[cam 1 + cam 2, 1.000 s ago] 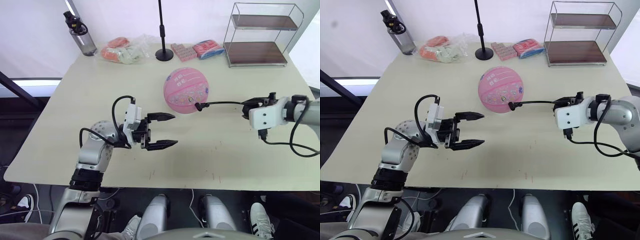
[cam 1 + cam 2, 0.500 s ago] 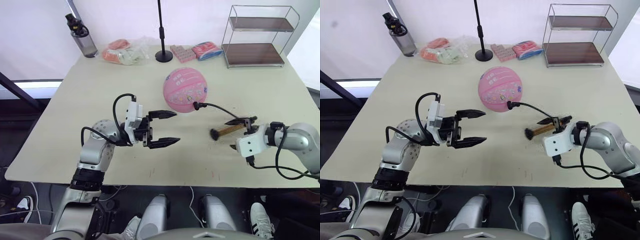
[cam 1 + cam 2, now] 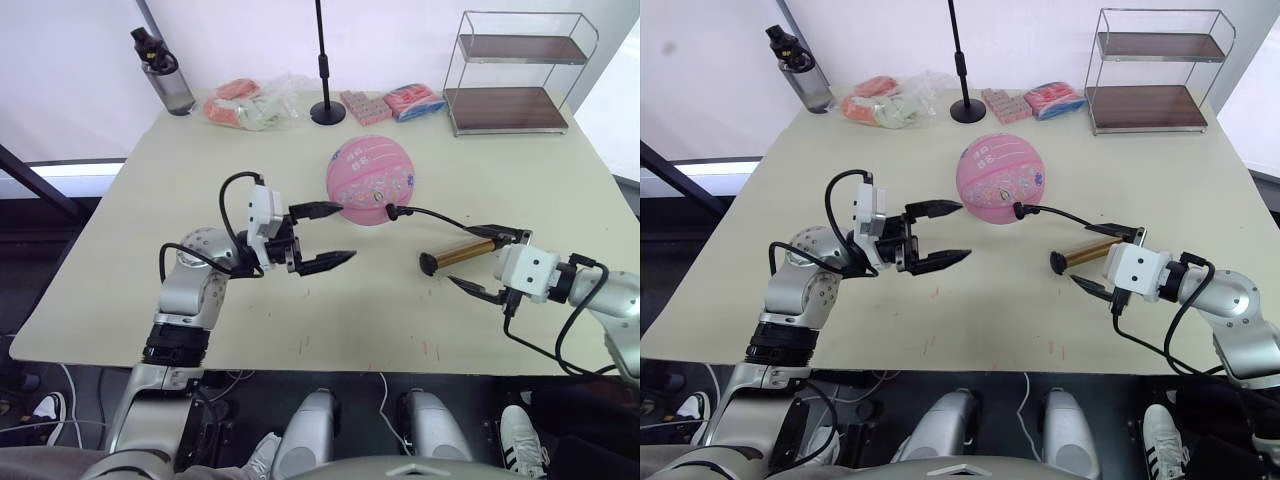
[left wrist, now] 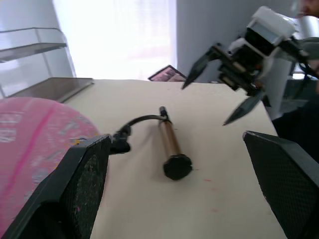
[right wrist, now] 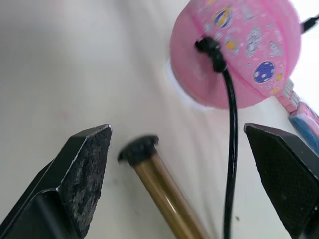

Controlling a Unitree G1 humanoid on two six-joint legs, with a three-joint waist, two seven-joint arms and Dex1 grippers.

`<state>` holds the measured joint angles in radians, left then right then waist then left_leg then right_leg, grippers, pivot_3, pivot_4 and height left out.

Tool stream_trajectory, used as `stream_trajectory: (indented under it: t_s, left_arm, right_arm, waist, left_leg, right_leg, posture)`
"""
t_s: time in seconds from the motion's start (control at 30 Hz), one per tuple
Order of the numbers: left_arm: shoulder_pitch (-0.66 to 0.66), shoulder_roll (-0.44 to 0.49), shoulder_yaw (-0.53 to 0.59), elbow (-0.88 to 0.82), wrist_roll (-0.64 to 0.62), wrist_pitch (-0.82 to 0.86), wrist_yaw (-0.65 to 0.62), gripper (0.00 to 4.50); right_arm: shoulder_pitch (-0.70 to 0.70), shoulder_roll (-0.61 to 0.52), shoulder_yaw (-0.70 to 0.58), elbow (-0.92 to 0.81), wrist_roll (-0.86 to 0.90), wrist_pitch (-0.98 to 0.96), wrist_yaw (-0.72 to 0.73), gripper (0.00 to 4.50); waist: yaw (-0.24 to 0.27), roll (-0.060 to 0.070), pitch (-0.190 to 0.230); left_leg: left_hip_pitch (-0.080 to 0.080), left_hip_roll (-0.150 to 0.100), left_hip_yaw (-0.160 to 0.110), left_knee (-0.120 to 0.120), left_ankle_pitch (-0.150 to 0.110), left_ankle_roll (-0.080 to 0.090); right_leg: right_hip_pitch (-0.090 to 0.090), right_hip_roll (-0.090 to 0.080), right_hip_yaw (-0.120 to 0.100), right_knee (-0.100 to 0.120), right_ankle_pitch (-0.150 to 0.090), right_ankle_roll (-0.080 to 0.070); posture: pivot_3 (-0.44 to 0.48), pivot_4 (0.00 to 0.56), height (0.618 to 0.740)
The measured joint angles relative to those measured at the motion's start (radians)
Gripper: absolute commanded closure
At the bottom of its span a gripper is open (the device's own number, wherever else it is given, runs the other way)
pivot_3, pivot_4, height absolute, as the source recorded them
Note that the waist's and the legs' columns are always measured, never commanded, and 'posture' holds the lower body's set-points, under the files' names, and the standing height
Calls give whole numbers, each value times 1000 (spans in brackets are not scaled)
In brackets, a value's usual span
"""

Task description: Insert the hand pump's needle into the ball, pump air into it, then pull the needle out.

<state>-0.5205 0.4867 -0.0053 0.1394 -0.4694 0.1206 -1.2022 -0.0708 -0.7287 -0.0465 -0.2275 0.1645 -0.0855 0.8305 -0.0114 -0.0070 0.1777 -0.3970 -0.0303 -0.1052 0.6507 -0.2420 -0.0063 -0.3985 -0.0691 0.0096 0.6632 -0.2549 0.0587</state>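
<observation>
The hidden needle should slide out still fixed to the black fitting [image 3: 392,211] when I pull the fitting away, because the fitting sits tight against the pink ball [image 3: 370,180].
The pink ball [image 3: 372,180] rests mid-table. The black fitting [image 3: 390,211] at the hose's tip is pressed against its near-right side, and the needle itself is hidden. The hose [image 3: 440,216] curves back to the hand pump [image 3: 458,254], whose gold barrel lies flat on the table. My right gripper [image 3: 476,260] is open, its fingers standing apart on either side of the barrel's far end without closing on it. In the right wrist view the barrel [image 5: 164,194] lies between the spread fingers. My left gripper [image 3: 345,232] hovers open just left of the ball, holding nothing.
Along the table's far edge stand a water bottle [image 3: 160,68], a bag of packets [image 3: 250,103], a black stand pole [image 3: 328,105], pink packets [image 3: 415,100] and a wire shelf rack [image 3: 520,75]. The near table edge [image 3: 330,370] runs well in front of both grippers.
My right gripper has let go of the pump and come nearer; the pump now lies on the table. My left gripper has moved slightly towards the ball.
</observation>
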Motion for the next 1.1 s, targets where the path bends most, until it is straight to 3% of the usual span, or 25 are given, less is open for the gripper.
stream_trajectory:
  t_s: [0.17, 0.33, 0.73, 1.1]
  left_arm:
    - [-69, -16, 13, 75, 42, -11, 86, 0]
    - [-269, -89, 18, 289, 131, -41, 247, 0]
    - [-622, -222, 25, 789, 264, -171, 440, 0]
    - [-681, -271, 37, 1015, 322, -173, 523, 0]
  right_arm:
    - [58, 73, -33, -78, 115, 108, -54, 64]
    - [86, 185, -69, -184, 231, 203, -140, 64]
    - [78, 253, -10, -227, 206, 214, -194, 64]
    - [5, 269, 33, -182, 120, 202, -228, 64]
  waist:
    - [-4, 0, 0]
    - [0, -3, 2]
    - [-4, -5, 2]
    - [-6, -5, 2]
  left_leg:
    - [0, -1, 1, 1, 0, 0]
    - [0, 0, -1, 2, 0, 0]
    - [0, -1, 1, 2, 0, 0]
    - [0, -1, 1, 2, 0, 0]
  right_leg:
    - [0, 0, 2, 0, 1, 2]
    - [0, 2, 0, 1, 2, 1]
    - [0, 3, 2, 0, 3, 2]
    - [-1, 3, 2, 1, 3, 2]
  posture:
    - [0, 150, 731]
    - [0, 150, 731]
    - [0, 150, 731]
    - [0, 150, 731]
